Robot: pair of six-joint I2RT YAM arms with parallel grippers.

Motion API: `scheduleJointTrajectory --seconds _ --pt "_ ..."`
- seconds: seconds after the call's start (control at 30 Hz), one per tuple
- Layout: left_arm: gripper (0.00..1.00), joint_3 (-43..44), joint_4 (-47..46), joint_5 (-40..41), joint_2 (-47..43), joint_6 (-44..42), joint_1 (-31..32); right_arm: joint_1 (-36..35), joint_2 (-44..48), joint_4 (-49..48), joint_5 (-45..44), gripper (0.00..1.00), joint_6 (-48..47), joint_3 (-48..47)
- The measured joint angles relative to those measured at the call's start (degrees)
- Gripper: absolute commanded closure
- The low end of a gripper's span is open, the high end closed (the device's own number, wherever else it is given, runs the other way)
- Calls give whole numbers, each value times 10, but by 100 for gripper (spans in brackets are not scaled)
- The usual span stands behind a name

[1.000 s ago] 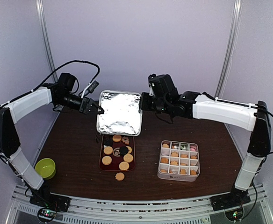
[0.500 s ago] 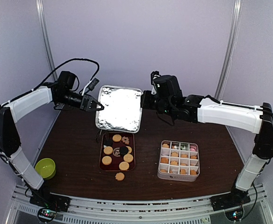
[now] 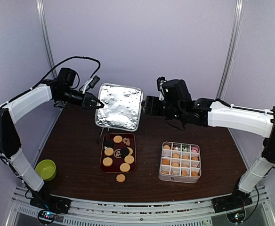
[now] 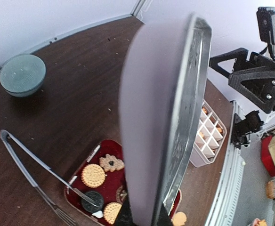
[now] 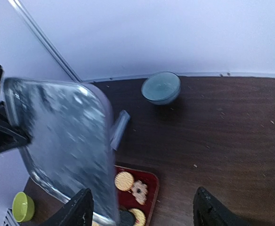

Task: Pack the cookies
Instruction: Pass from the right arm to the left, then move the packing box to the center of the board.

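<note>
My left gripper needs to keep the lid back while my right gripper pushes the box (image 3: 198, 162) toward the tray, because the white box (image 3: 180, 161) is far from the lid.
The cookies (image 3: 118, 151) lie on a dark red tray (image 3: 101, 161) at mid table, round golden ones with a dark one and a flower-shaped one (image 4: 111, 163). One loose cookie (image 3: 121, 178) rests in front of the tray. More fill a white divided box (image 3: 180, 179). A silver tin lid (image 3: 119, 107) hangs tilted above the tray's far end. My left gripper (image 3: 95, 104) is shut on the lid's left edge; in the left wrist view the lid (image 4: 151, 117) stands edge-on between the jaws. My right gripper (image 3: 146, 104) is open just right of the lid (image 5: 52, 136), holding nothing.
A green bowl (image 3: 46, 169) sits at the near left. A teal bowl (image 4: 22, 74) stands toward the back wall. Metal tongs (image 4: 34, 169) lie left of the red tray. The purple walls enclose the back and both sides.
My left gripper closed on the lid's left edge. My right gripper opened, let go of the right edge and drew away rightward. The lid rose and shifted slightly back.
</note>
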State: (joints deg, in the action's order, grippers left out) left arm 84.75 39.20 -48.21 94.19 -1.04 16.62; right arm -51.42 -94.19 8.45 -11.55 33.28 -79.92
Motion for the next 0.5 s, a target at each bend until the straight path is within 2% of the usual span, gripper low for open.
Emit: scheduleJointTrajectory --seconds 0.17,0.37,0.5 --pt "100 60 20 61 -1 -48 0 33 105 93 -25 32 19 98" --pt "100 79 43 104 -8 -106 1 70 204 299 -69 44 52 170" --pt "100 79 59 113 -10 -138 7 72 245 396 -86 45 80 244"
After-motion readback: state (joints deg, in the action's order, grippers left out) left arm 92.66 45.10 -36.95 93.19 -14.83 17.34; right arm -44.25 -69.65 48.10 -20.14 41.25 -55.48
